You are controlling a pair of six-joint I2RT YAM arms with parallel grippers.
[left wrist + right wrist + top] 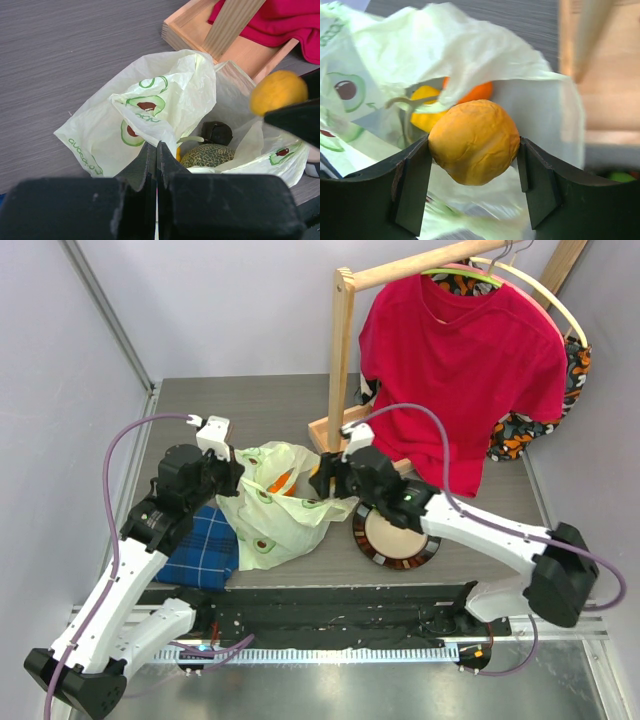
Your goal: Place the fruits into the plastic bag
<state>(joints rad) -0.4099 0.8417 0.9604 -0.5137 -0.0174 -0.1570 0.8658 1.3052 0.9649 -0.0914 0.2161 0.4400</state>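
The bag's opening (239, 110) is held open below the small orange by my left gripper, so my right gripper keeps lowering the orange in until it reaches the netted melon (208, 155).
The plastic bag (283, 512) lies open on the table between my two grippers. My left gripper (237, 477) is shut on the bag's left edge; in the left wrist view (156, 146) its jaws pinch a fold of the film. Inside the bag (165, 100) lie the netted melon (206, 155) and a dark purple piece (216, 132). My right gripper (325, 483) is shut on a small orange (474, 141) and holds it over the bag's mouth; this orange also shows in the left wrist view (278, 92). A yellow piece (424, 114) and another orange (479, 92) sit in the bag.
A cream round plate (397, 538) with dark patterned rim stands right of the bag. A blue plaid cloth (205, 545) lies under my left arm. A wooden rack (342, 360) with a red shirt (465, 360) stands behind. A blurred green bit (621, 176) shows at the right.
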